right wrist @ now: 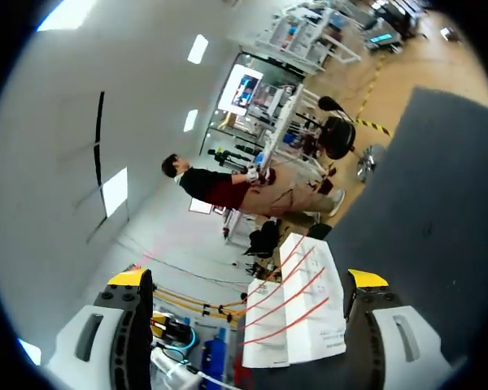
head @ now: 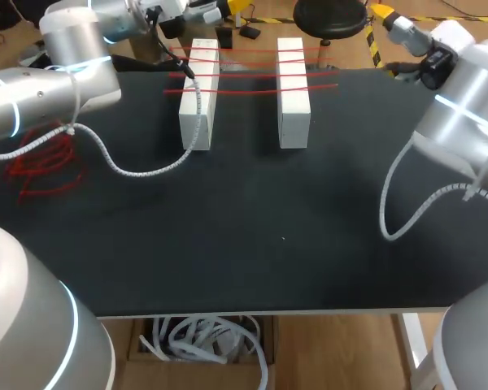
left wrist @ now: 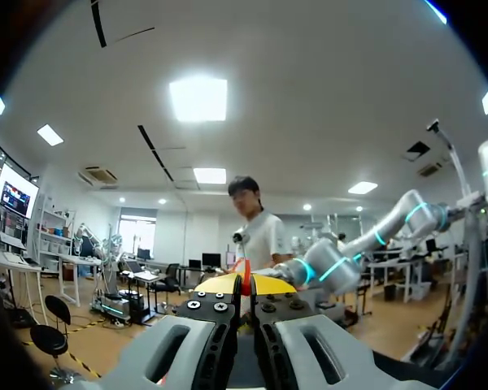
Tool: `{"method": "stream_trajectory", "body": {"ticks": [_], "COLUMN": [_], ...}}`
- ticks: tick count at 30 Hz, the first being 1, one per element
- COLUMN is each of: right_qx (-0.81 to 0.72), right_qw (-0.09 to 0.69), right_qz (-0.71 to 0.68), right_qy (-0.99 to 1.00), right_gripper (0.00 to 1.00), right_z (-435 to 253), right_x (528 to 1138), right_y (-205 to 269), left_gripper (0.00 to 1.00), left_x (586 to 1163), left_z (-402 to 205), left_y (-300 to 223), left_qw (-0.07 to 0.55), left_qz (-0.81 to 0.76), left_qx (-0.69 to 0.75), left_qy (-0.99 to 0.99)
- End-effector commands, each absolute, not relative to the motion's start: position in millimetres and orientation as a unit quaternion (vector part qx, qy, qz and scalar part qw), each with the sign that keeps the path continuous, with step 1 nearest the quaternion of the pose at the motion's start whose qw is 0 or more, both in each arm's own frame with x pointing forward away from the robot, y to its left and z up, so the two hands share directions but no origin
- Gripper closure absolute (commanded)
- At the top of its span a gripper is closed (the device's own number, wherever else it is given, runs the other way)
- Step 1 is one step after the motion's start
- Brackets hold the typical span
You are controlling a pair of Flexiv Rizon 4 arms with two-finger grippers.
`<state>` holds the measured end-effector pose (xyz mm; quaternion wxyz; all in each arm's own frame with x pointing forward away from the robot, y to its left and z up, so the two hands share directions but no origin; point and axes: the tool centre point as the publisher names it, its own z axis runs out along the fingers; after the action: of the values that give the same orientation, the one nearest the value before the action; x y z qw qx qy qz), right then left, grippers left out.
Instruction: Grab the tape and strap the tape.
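Observation:
Red tape ends (head: 327, 86) stick straight out past the white blocks, so I expect the thin red tape to bend into an arc when I carry it.
Two white blocks (head: 199, 97) (head: 293, 93) stand side by side at the back of the black table (head: 252, 227). Four red tapes (head: 252, 75) lie stretched across their tops. A loose heap of red tape (head: 45, 158) lies at the table's left edge. My left gripper (head: 226, 10) is raised behind the left block. In the left wrist view it (left wrist: 246, 284) is shut, with a thin red strip of tape (left wrist: 246, 275) pinched between its yellow tips. My right gripper (head: 384, 11) is raised at the back right and stands wide open (right wrist: 248, 279) and empty. The blocks (right wrist: 301, 313) lie ahead of it.
A white coiled cable (head: 146, 166) hangs from my left arm and loops through the air above the table up to the wrist. Another coiled cable (head: 403, 207) loops from my right arm. Small black items (head: 248, 32) sit by the far edge.

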<state>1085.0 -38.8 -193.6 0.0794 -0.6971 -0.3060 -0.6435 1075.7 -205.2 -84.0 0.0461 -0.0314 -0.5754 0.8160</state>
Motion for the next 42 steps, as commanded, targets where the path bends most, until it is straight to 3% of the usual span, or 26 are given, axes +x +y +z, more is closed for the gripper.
{"method": "stream_trajectory", "body": {"ticks": [1, 8, 20, 42], "right_qx": [-0.742, -0.721, -0.702, -0.71], "right_qw": [0.103, 0.164, 0.14, 0.2], "right_qz": [-0.62, -0.641, -0.659, -0.672], "right_qy": [-0.234, -0.208, -0.232, -0.067], "right_gripper": [0.0, 0.0, 0.0, 0.0], "right_z": [-196, -181, -142, -157], "right_x": [1073, 1064, 1028, 1035], "right_y": [-31, -10, 13, -22], "left_gripper": [1.0, 1.0, 1.0, 1.0], "left_x": [1077, 1077, 1077, 1077], "left_z": [-85, -85, -85, -85], "left_y": [-205, -205, -205, -205], "left_qw": [0.046, 0.046, 0.046, 0.046], "left_qz": [0.817, 0.817, 0.817, 0.817], "left_qx": [-0.032, -0.032, -0.032, -0.032], "left_qy": [-0.574, -0.574, -0.574, -0.574]}}
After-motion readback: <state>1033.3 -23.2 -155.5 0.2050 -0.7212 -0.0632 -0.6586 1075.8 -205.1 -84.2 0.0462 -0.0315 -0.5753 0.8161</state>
